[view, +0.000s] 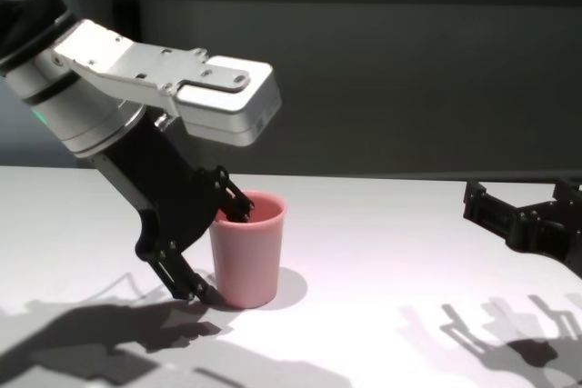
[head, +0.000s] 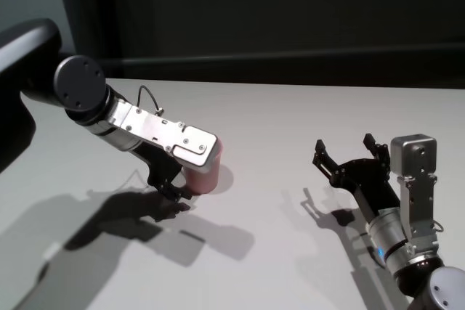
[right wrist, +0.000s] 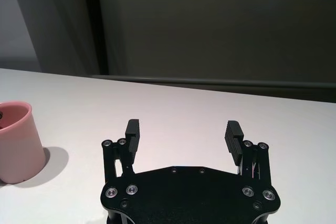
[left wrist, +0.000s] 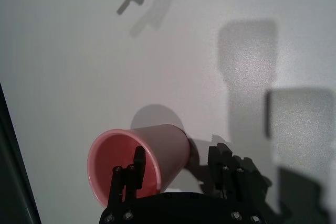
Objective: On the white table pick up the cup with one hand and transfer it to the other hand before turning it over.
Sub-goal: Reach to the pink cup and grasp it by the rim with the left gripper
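My left gripper's finger (view: 238, 206) is inside the pink cup (view: 246, 263). The cup will tilt to the side with its base pointing out when I raise the gripper and make it level.
The pink cup (head: 209, 173) stands upright on the white table (head: 290, 114), mouth up. My left gripper (head: 182, 185), the green-lit one, is open and straddles the cup's near wall. In the left wrist view one finger (left wrist: 137, 165) is inside the cup (left wrist: 169, 145) and the other finger (left wrist: 220, 162) is outside, a small gap from the wall. The chest view shows the same around the cup (view: 253, 261). My right gripper (head: 349, 154), the blue-lit one, is open and empty, low over the table to the right of the cup; its wrist view shows the cup (right wrist: 16, 145) farther off.
The table's far edge (head: 290, 83) runs against a dark wall behind. Shadows of both arms lie on the tabletop (view: 391, 261) in front. Bare white surface separates the cup from the right gripper (view: 527, 211).
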### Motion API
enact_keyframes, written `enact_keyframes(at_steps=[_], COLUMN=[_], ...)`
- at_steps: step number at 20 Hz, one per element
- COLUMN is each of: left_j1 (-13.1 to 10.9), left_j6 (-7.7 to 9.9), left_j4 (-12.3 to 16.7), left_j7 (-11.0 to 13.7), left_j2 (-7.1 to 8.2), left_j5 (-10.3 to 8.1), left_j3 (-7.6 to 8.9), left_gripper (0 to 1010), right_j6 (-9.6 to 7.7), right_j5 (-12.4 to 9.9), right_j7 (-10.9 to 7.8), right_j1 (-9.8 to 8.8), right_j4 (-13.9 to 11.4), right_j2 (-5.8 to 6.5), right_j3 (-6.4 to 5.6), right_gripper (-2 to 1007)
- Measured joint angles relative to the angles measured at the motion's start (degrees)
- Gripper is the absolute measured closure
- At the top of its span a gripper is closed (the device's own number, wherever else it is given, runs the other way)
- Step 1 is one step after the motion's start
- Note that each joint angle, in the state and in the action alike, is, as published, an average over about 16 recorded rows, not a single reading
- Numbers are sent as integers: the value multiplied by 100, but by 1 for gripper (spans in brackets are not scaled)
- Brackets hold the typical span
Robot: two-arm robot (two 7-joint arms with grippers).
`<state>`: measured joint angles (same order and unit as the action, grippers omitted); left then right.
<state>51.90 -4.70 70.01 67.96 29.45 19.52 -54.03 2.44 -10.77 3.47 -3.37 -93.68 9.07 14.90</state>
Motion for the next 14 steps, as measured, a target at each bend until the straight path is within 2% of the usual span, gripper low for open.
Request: enact_keyframes(at_steps=[14], left_j1=[5], left_j6=[-43], left_j4=[50], left_j7=[-76], left_j2=[103], left_j5=[-311], left_j3=[-24], left_gripper=[664], right_j6=[0], right_j5=[0], right_j7=[0], right_j1=[0], right_j4=[0], right_j2=[0], right_j3=[0], right_gripper=[3])
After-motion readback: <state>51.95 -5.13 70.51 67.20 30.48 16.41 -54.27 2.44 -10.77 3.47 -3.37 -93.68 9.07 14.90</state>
